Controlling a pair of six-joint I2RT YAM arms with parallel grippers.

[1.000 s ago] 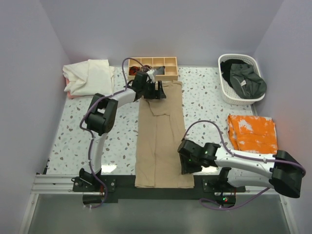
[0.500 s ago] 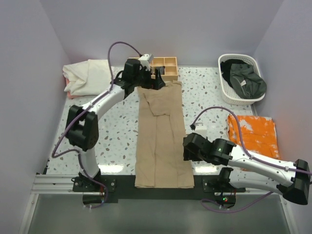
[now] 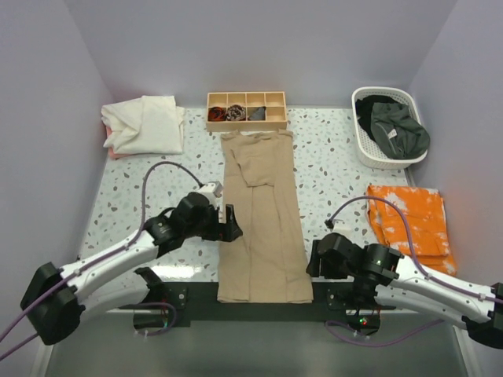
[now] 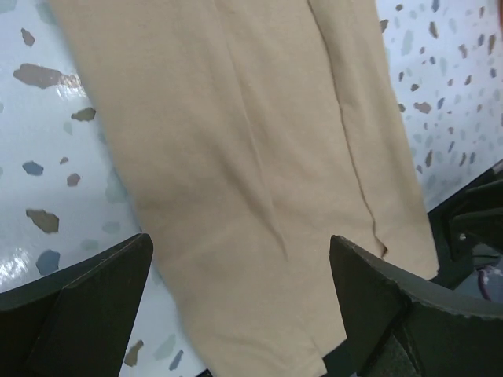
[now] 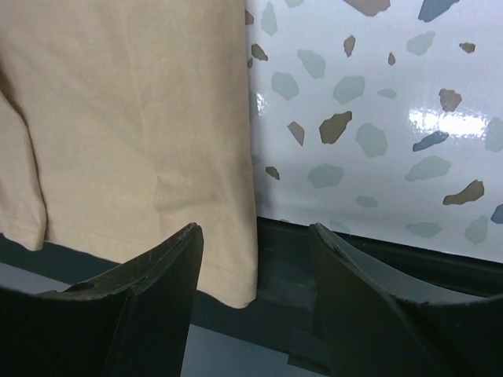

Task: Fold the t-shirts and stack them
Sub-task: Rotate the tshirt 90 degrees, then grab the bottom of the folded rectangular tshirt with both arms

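Note:
I go on moving my left gripper toward the hem's free corner (image 3: 222, 298) until its fingers straddle it, as the tan t-shirt's near hem (image 3: 265, 295) sticks out past the table edge.
A tan t-shirt (image 3: 259, 212), folded into a long narrow strip, lies down the middle of the table from the wooden tray to the near edge. My left gripper (image 3: 233, 224) hangs open at the strip's left edge. In the left wrist view its jaws (image 4: 240, 245) spread wide above the tan cloth (image 4: 251, 157) and hold nothing. My right gripper (image 3: 311, 261) sits open just right of the strip's near right corner. That hem corner (image 5: 236, 283) lies between its fingers (image 5: 165, 275), which are apart from it. A cream-white t-shirt (image 3: 144, 124) lies folded at the far left. Dark t-shirts (image 3: 393, 129) fill the basket.
A wooden divided tray (image 3: 275, 110) with small dark items stands at the far middle. A white basket (image 3: 369, 153) is at the far right, and an orange-and-white cloth (image 3: 409, 216) lies on the right side. A black base plate (image 3: 196, 294) runs along the near edge under the shirt's hem.
My left arm has drawn back from the shirt's far end by the tray to its near left edge, opening fully. My right gripper has shifted right and nearer, off the cloth, and opened wider.

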